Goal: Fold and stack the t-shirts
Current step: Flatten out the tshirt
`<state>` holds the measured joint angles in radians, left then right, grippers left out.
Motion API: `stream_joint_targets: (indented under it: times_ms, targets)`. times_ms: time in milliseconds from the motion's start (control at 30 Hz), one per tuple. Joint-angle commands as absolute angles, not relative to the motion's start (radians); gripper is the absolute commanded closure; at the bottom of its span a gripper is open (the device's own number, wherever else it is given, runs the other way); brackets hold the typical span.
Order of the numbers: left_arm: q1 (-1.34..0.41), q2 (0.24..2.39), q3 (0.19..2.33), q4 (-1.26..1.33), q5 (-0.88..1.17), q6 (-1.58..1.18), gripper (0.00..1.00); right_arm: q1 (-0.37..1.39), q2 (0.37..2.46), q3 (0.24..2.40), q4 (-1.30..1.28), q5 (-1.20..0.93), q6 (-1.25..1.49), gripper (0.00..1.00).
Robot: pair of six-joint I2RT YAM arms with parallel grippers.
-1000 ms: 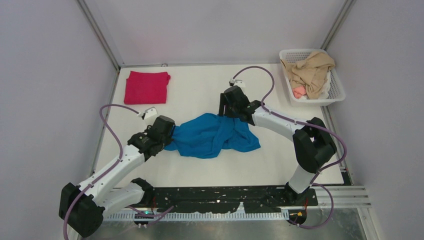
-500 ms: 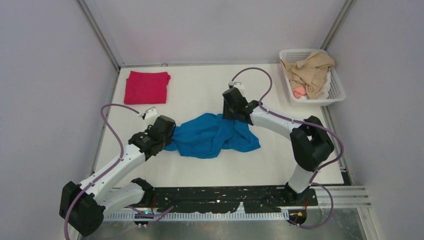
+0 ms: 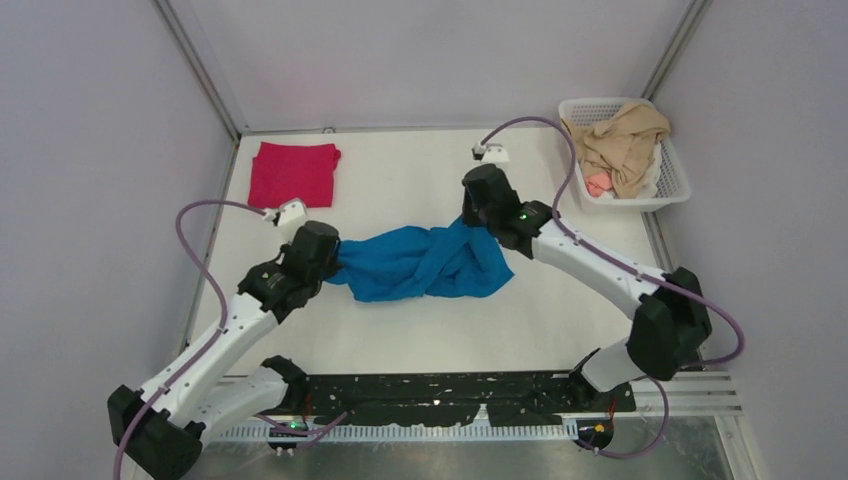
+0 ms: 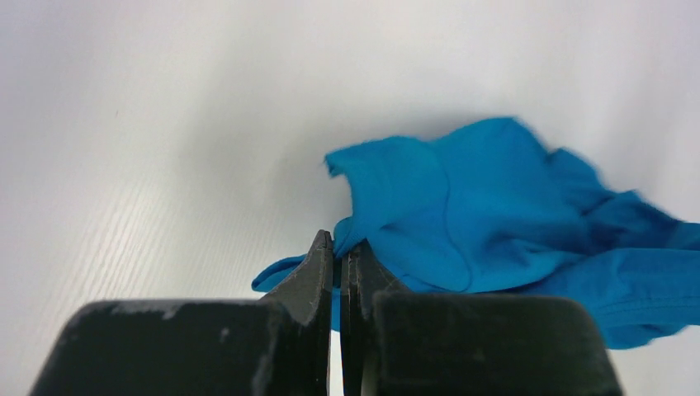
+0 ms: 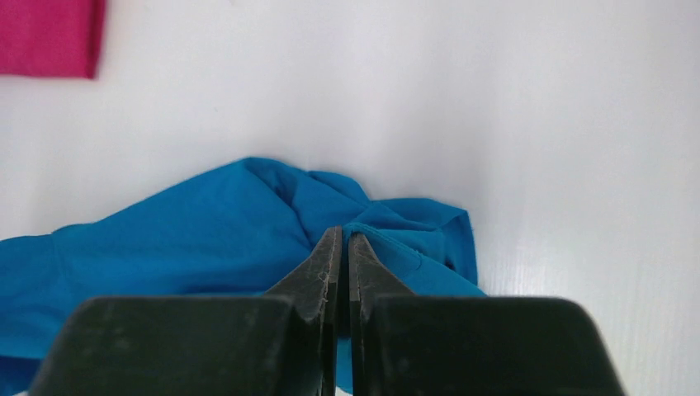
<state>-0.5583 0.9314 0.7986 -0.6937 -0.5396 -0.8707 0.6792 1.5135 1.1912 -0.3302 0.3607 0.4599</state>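
My grippers are on either side of where the bright blue t-shirt lies bunched (image 3: 425, 265), so both grippers should raise it high and lay it open toward the table's near edge (image 3: 440, 350) before folding.
The bright blue t-shirt (image 3: 425, 262) is bunched and stretched between my two grippers in the middle of the table. My left gripper (image 3: 335, 268) is shut on its left end; in the left wrist view blue cloth (image 4: 462, 206) is pinched between the closed fingertips (image 4: 340, 247). My right gripper (image 3: 478, 222) is shut on the shirt's upper right edge, and the right wrist view shows a blue fold (image 5: 248, 223) caught at the closed tips (image 5: 340, 239). The crimson t-shirt (image 3: 293, 174) lies folded flat at the back left, also visible as a crimson t-shirt corner (image 5: 49, 37).
A white basket (image 3: 672, 190) holding beige and pink cloth stands at the back right corner. Grey walls close in the table on the left, back and right. A black mounting rail (image 3: 450, 395) runs along the near edge.
My right gripper has shut on the blue shirt's upper edge and pulled it back and to the right. The left gripper has shifted slightly left, and the shirt is now stretched and twisted between them.
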Motion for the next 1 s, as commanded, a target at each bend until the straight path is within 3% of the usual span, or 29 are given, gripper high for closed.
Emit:
stream_joint_targets:
  times_ms: [0, 200, 500, 667, 800, 967]
  targets:
    - [-0.560, 0.835, 1.008, -0.578, -0.616, -0.715, 1.00, 0.683, 1.279, 1.298, -0.287, 0.431, 0.347, 0.94]
    - [-0.561, 0.807, 1.396, -0.577, -0.503, -0.511, 1.00, 0.681, 1.125, 1.528, -0.360, 0.348, 0.229, 0.94]
    - [-0.561, 0.726, 1.615, -0.553, -0.196, -0.419, 1.00, 0.681, 0.993, 1.793, -0.490, 0.075, 0.223, 0.94]
    - [-0.561, 0.779, 1.722, -0.571, -0.072, -0.411, 1.00, 0.680, 0.990, 1.860, -0.491, 0.064, 0.211, 0.94]
    - [-0.561, 0.857, 1.733, -0.573, -0.122, -0.426, 1.00, 0.681, 1.028, 1.874, -0.491, 0.136, 0.173, 0.94]
    - [-0.559, 0.990, 1.760, -0.549, -0.360, -0.373, 1.00, 0.673, 1.111, 1.872, -0.474, 0.303, 0.084, 0.94]
